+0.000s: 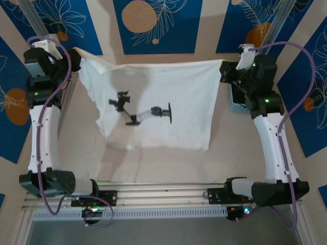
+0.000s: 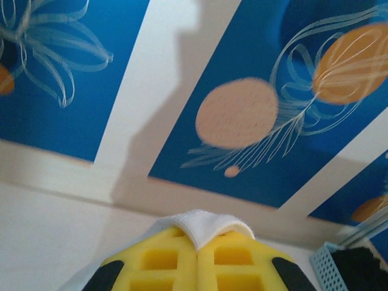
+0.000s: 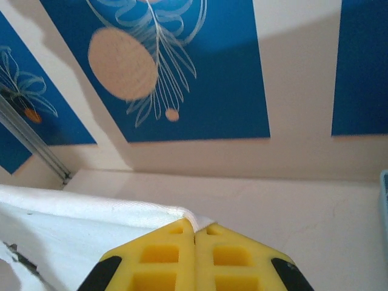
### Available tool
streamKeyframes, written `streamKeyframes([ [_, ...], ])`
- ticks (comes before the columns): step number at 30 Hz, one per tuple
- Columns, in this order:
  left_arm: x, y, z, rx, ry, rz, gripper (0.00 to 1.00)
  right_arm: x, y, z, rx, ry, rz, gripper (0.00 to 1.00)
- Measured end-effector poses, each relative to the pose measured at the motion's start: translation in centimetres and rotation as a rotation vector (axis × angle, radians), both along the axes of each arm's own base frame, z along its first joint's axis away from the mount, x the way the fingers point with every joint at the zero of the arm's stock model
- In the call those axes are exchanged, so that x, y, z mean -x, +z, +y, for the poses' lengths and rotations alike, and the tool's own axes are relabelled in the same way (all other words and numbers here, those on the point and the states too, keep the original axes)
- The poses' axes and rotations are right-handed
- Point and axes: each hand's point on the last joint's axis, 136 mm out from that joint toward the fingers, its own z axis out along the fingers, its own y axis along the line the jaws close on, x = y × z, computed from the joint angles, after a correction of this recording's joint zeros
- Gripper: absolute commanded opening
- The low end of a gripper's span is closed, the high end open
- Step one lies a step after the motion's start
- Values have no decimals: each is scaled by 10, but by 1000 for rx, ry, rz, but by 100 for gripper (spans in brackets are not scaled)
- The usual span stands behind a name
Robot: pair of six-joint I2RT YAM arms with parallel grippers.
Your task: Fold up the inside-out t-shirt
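Next, I put the t-shirt down and grab its lower corners (image 1: 205, 146), because its top edge is tight while its lower edge bunches (image 1: 111, 142) on my left gripper's side.
The white t-shirt (image 1: 153, 102) hangs stretched between both arms, lifted off the table, its lower edge loose and wrinkled. My left gripper (image 1: 75, 57) pinches its top left corner; in the left wrist view the yellow fingers (image 2: 151, 260) are shut on a fold of white cloth (image 2: 209, 225). My right gripper (image 1: 225, 69) holds the top right corner. From the right wrist the t-shirt (image 3: 73, 230) runs off to the left, and its hem is clamped in the shut gripper (image 3: 195, 229). A dark shape is printed on the cloth at mid-shirt.
A light blue perforated basket (image 1: 237, 104) stands at the table's right side, just under my right arm; its corner (image 2: 330, 260) holds something black. Blue patterned wall panels (image 1: 153, 25) close the back. The aluminium rail (image 1: 163, 196) carries both bases.
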Motion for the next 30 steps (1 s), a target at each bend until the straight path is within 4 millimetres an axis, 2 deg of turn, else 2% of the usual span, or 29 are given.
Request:
streamKeyframes([
  [5, 68, 71, -9, -19, 6, -196, 0, 49, 50, -11, -4, -24, -143, 0],
  [9, 138, 132, -19, -44, 5, -383, 0, 105, 87, -15, -3, -32, -266, 0],
  [12, 186, 168, -25, -61, 4, -503, 0, 150, 114, -16, -6, -32, -357, 0],
  [17, 258, 215, -36, -104, 9, -679, 0, 220, 155, -17, -5, -33, -513, 0],
  [20, 282, 232, -37, -137, 28, -744, 0, 240, 169, -18, 3, -34, -568, 0],
  [23, 277, 237, -35, -156, 42, -750, 0, 239, 170, -19, 18, -44, -569, 0],
  [25, 256, 233, -32, -160, 43, -719, 0, 229, 166, -21, 29, -56, -548, 0],
  [28, 196, 212, -25, -152, 36, -625, 0, 198, 151, -23, 51, -74, -492, 0],
  [30, 138, 180, -18, -141, 23, -524, 0, 165, 132, -24, 68, -83, -427, 0],
])
